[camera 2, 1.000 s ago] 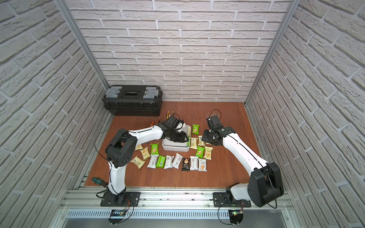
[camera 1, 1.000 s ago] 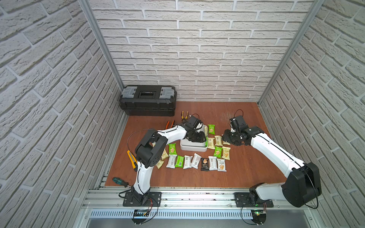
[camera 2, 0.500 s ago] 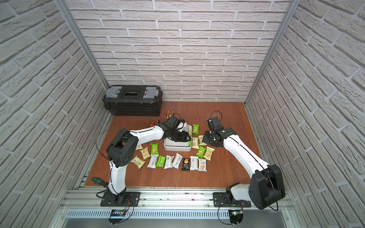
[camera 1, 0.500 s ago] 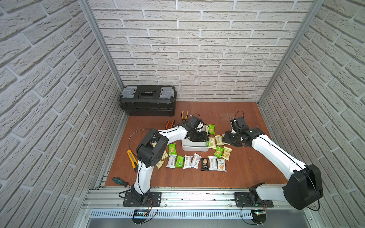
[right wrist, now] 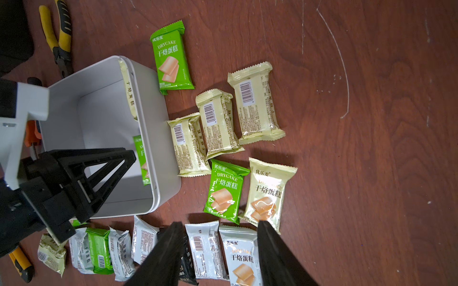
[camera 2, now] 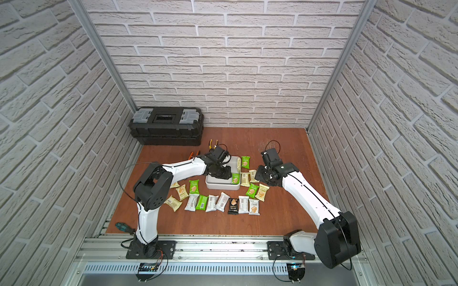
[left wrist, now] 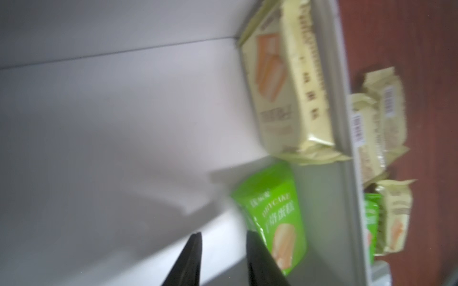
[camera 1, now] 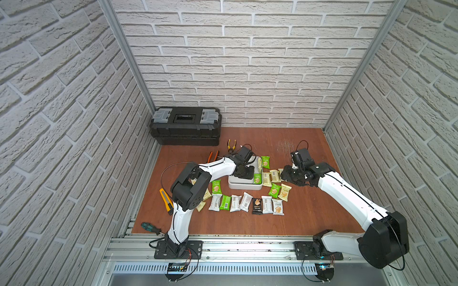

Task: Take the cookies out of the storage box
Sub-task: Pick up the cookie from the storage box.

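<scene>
The green packet rests against the box's side (camera 1: 262, 177) past the left gripper's finger, so the robot should open that gripper, move it toward that side of the box and straddle the packet (camera 1: 257, 178) before lifting it.
The white storage box (camera 1: 244, 187) (camera 2: 223, 187) sits mid-table. Two cookies remain inside it: a green packet (left wrist: 275, 218) (camera 1: 257, 178) and a pale yellow packet (left wrist: 285, 86) (camera 1: 259, 164), both leaning on the wall nearest the right arm. My left gripper (left wrist: 223, 235) (camera 1: 244, 173) reaches down into the box, open. Nothing lies between its fingers, and the green packet rests just outside one finger. My right gripper (right wrist: 219, 224) (camera 1: 285, 175) hovers open and empty over the table, right of the box. Several cookies (camera 1: 245, 203) lie in a row in front of the box, and more (camera 1: 275, 183) lie to its right.
A black toolbox (camera 1: 186, 125) stands at the back left. Yellow pliers (camera 1: 231, 144) and an orange-handled tool (camera 1: 213, 156) lie behind the box. A yellow utility knife (camera 1: 166, 200) and a screwdriver (camera 1: 150, 227) lie near the left arm's base.
My left gripper has shifted slightly inside the box. The right gripper has drifted a little to the right and stays open.
</scene>
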Motion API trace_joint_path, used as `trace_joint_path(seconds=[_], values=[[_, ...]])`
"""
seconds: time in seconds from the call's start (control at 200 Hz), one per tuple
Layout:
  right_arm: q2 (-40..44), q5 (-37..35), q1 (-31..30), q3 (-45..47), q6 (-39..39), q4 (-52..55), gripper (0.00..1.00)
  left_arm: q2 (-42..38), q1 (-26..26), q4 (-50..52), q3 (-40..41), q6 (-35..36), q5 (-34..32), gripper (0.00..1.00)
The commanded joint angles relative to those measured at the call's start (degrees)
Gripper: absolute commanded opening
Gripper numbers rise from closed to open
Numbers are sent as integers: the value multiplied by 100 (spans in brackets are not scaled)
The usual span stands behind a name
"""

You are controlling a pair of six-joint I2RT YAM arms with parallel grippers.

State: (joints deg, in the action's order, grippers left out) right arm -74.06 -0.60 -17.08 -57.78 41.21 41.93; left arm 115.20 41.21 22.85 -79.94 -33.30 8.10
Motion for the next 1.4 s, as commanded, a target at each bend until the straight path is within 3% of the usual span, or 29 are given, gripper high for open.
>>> trace_joint_path(seconds=[0.0, 0.17, 0.375, 0.865, 1.395], values=[[106, -48, -15, 66, 70, -148, 53, -403, 27, 772, 129, 46, -1048, 32], [101, -40, -28, 78, 71, -151, 53, -777, 122, 565, 260, 91, -1209, 53], [107, -45, -26, 59, 63, -124, 53, -455, 195, 132, -80, -256, -122, 58], [60, -19, -23, 49, -34, -39, 53, 507, 203, 682, -874, -262, 440, 43], [61, -36, -17, 29, -120, 86, 52, 656, 177, 464, -773, -333, 551, 4]])
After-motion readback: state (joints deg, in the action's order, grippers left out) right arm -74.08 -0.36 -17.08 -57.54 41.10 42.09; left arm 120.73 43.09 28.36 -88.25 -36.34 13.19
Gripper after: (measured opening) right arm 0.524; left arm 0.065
